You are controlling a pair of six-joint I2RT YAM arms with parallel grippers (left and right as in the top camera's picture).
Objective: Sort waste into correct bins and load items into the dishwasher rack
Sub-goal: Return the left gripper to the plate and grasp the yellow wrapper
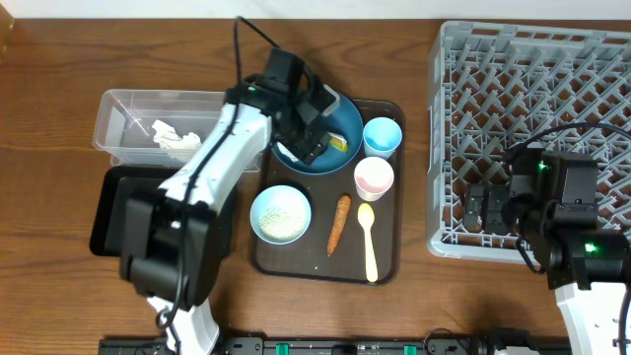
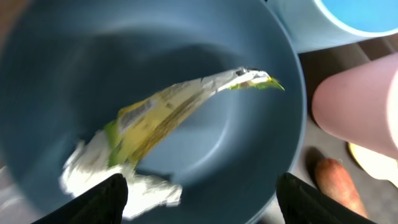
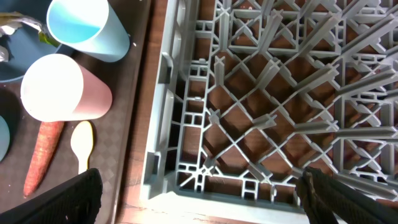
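The yellow-green wrapper (image 2: 180,106) lies uncovered ahead of my open fingers. My left gripper should go on down toward the wrapper's wide end (image 2: 137,132) and close across it.
The dark blue plate (image 1: 340,123) sits at the back of the brown serving tray (image 1: 385,266). It holds a yellow-green wrapper (image 2: 168,109) and a crumpled white paper scrap (image 2: 93,171). My left gripper (image 1: 314,138) hovers open just above the plate, and in the left wrist view (image 2: 199,199) its fingers straddle the paper scrap. On the tray are the light blue cup (image 1: 382,136), the pink-white cup (image 1: 374,177), the light blue bowl (image 1: 280,213) with rice, the carrot (image 1: 338,223) and the pale yellow spoon (image 1: 368,237). My right gripper (image 1: 490,207) is open and empty above the near left corner of the grey dishwasher rack (image 1: 552,59).
The clear tub (image 1: 123,113) at the back left holds white paper scraps (image 1: 175,138). The black tray (image 1: 113,197) lies in front of it, partly under my left arm. The rack corner (image 3: 186,174), cups, carrot and spoon show in the right wrist view.
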